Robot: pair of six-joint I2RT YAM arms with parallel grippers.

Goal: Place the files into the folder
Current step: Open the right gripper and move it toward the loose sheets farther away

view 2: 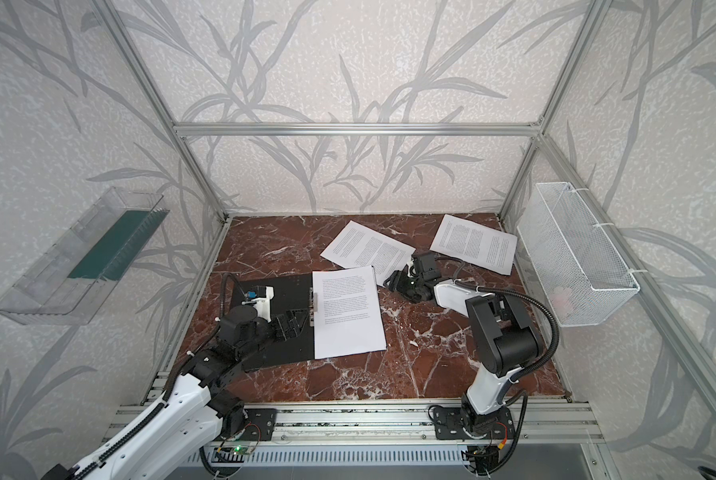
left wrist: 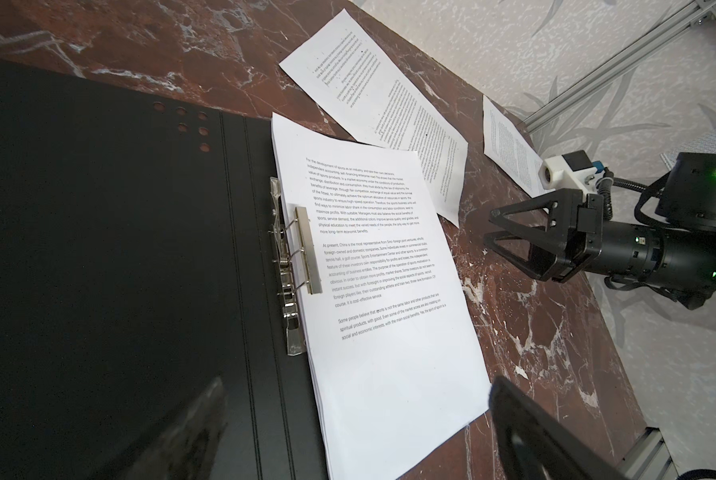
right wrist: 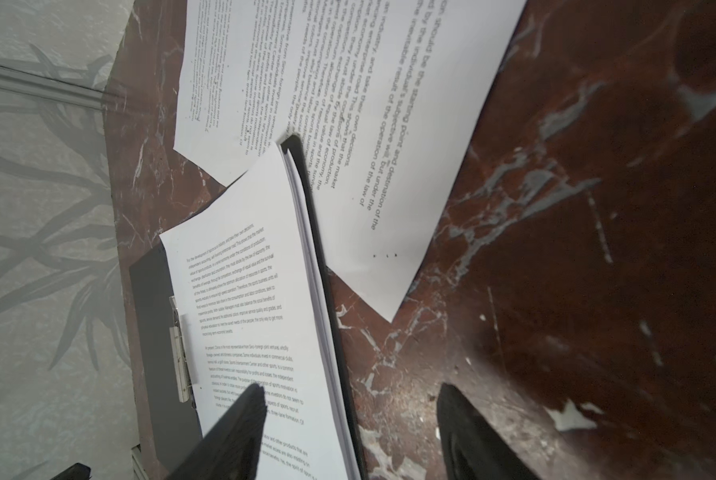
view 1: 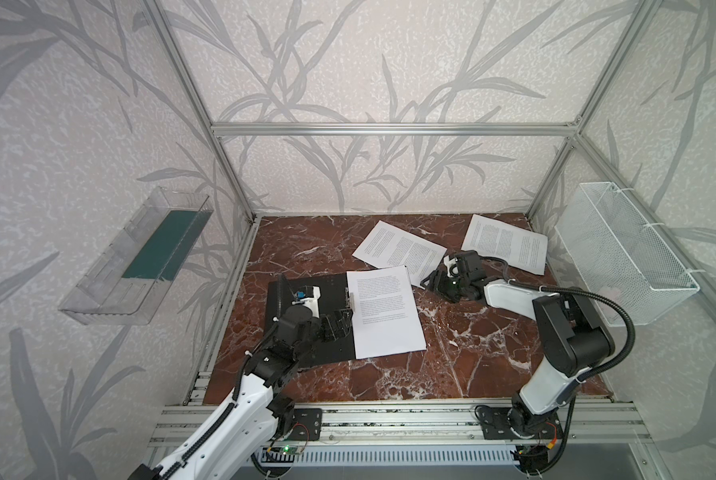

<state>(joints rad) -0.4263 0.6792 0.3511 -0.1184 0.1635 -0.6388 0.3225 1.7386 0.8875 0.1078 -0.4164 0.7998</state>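
Note:
The middle file's near corner [right wrist: 386,305] is clear of the folder and faces the open fingers of my right gripper, so I should keep moving in until they straddle that corner.
The folder [view 1: 333,291] [view 2: 294,291] lies open on the marble table, black inside up. A stack of printed sheets [view 1: 385,316] [view 2: 348,316] [left wrist: 389,332] [right wrist: 256,291] rests on its right half, its left edge at the metal clip bar [view 1: 351,301] [left wrist: 307,249]. Two more sheets lie at the back, one in the middle [view 1: 397,249] [left wrist: 381,95] and one at the right [view 1: 505,245] [view 2: 472,243]. My left gripper [view 1: 339,326] [left wrist: 358,380] hovers open over the folder beside the clip. My right gripper [view 1: 426,282] [right wrist: 350,390] is open and empty at the stack's far right corner.
A clear plastic tray [view 1: 136,257] hangs on the left wall. A white wire basket [view 1: 626,257] hangs on the right wall, close to my right arm. Aluminium frame posts stand at the table's back corners.

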